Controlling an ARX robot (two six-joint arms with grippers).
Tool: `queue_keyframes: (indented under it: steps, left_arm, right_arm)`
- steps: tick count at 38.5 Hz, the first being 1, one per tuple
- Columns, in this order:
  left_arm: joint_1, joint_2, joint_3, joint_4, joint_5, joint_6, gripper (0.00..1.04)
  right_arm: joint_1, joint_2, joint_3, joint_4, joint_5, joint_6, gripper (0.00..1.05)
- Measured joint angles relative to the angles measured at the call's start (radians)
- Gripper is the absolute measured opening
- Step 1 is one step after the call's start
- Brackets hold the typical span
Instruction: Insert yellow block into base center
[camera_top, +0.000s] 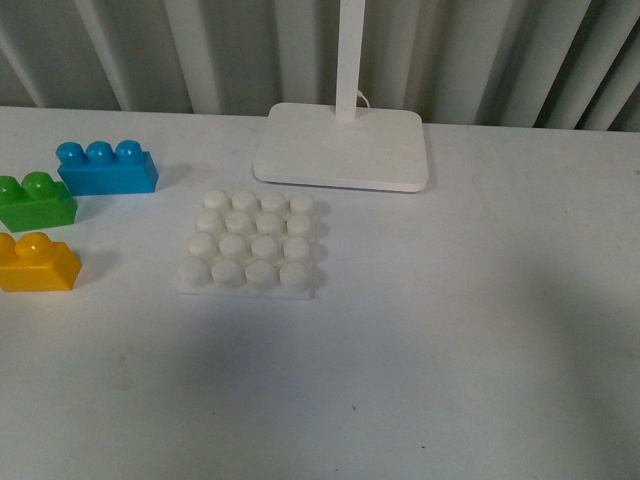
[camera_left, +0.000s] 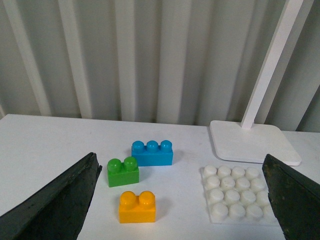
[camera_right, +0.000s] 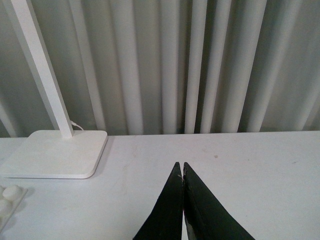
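Observation:
The base (camera_top: 252, 243) is lying loose with its edges (camera_top: 248, 294) free all around, so it will move and turn slightly as I press the yellow block down.
The yellow block (camera_top: 36, 262) rests on the white table at the far left of the front view, apart from the base (camera_top: 252, 246), a white square plate with a 4x4 stud grid. Neither arm shows in the front view. In the left wrist view my left gripper (camera_left: 182, 197) is open, its dark fingers (camera_left: 55, 205) spread wide; the yellow block (camera_left: 137, 206) and the base (camera_left: 236, 199) lie on the table beyond them. In the right wrist view my right gripper (camera_right: 182, 166) is shut and empty above bare table; a corner of the base (camera_right: 7, 200) shows.
A green two-stud brick (camera_top: 35, 201) and a blue three-stud brick (camera_top: 105, 167) lie behind the yellow block. A white lamp foot with a pole (camera_top: 342, 146) stands behind the base. A pleated grey curtain (camera_top: 500, 60) hangs along the table's back.

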Motion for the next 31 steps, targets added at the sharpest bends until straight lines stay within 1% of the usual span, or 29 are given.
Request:
queue_keyframes:
  steps: [15, 31]
  left_arm:
    - [0.0, 0.0, 0.0, 0.0, 0.0, 0.0, 0.98]
    - [0.0, 0.0, 0.0, 0.0, 0.0, 0.0, 0.98]
  right_arm:
    - [0.0, -0.276, -0.008, -0.251, 0.0, 0.0, 0.01]
    - [0.0, -0.44, -0.008, -0.409, -0.001, 0.0, 0.01]
